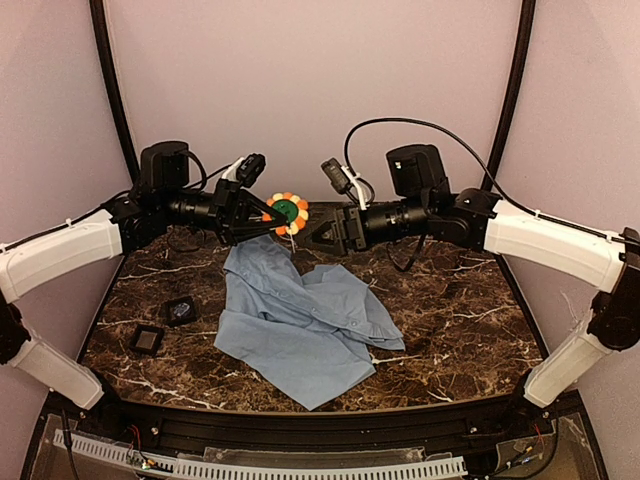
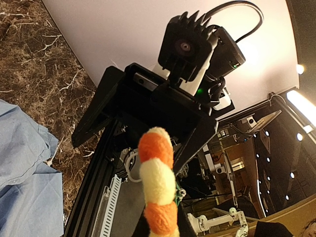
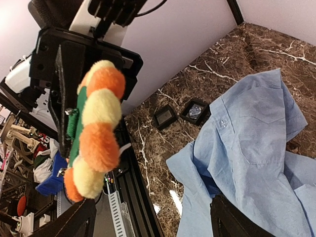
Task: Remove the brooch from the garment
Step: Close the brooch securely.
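Note:
The brooch in the left gripper (image 3: 96, 131) is next to the right gripper's open fingers, so the right gripper should move over and put its fingers on both sides of the brooch's near petals (image 1: 303, 215) before it closes.
The brooch (image 1: 287, 210), a flower of orange and yellow petals round a green centre, hangs in the air above the table's back, with my left gripper (image 1: 268, 216) shut on it. The left wrist view shows the brooch (image 2: 157, 182) edge-on and close, at the bottom. It fills the left of the right wrist view (image 3: 96, 131), with the left arm's black jaws behind it. My right gripper (image 1: 316, 236) faces the brooch from the right, open and empty, its fingers (image 3: 236, 221) spread wide. The garment (image 1: 300, 315), a light blue shirt, lies crumpled on the table below, apart from the brooch.
Two small black square pads (image 1: 181, 310) (image 1: 148, 339) lie on the dark marble table (image 1: 450, 300) left of the shirt. A black frame rail (image 1: 300, 420) runs along the near edge. Pale walls close in the back and sides.

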